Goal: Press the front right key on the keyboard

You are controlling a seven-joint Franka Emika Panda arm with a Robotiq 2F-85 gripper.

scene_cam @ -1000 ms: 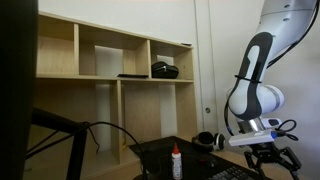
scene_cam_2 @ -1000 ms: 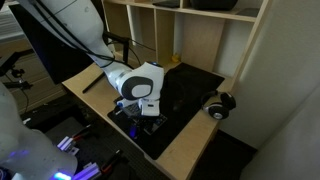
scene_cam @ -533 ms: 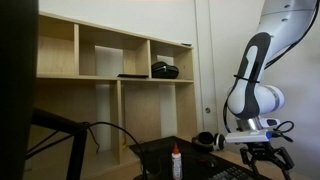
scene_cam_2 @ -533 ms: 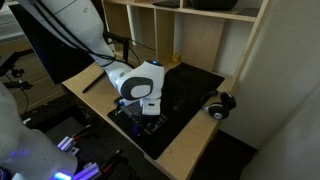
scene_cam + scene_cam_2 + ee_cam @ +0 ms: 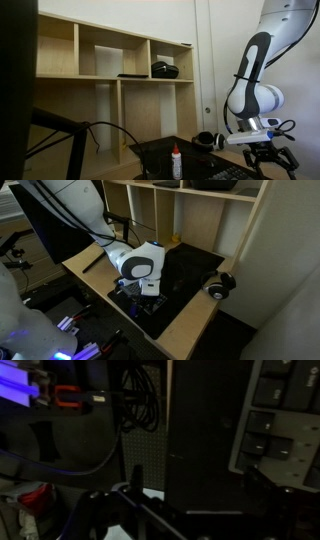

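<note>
My gripper needs to move back toward the keys (image 5: 280, 448) before it presses down, because its fingers are over the dark mat (image 5: 198, 465) next to the keyboard's pale edge.
The black keyboard (image 5: 232, 174) lies at the bottom edge of an exterior view, on a dark desk mat. Its keys with pale edges show at the right of the wrist view (image 5: 285, 420). My gripper (image 5: 268, 160) hangs just above the keyboard's near end, and its two fingers look spread apart with nothing between them. In the wrist view the fingers are dark shapes low in the frame (image 5: 185, 505), over the dark mat beside the keyboard. From above, the arm's white wrist covers the gripper (image 5: 145, 295) and most of the keyboard.
A small white bottle with a red cap (image 5: 177, 163) stands on the mat beside the keyboard. Black headphones (image 5: 220, 282) lie near the desk's far corner. A wooden shelf unit (image 5: 110, 60) stands behind. Cables and a red clamp (image 5: 70, 400) lie off the desk edge.
</note>
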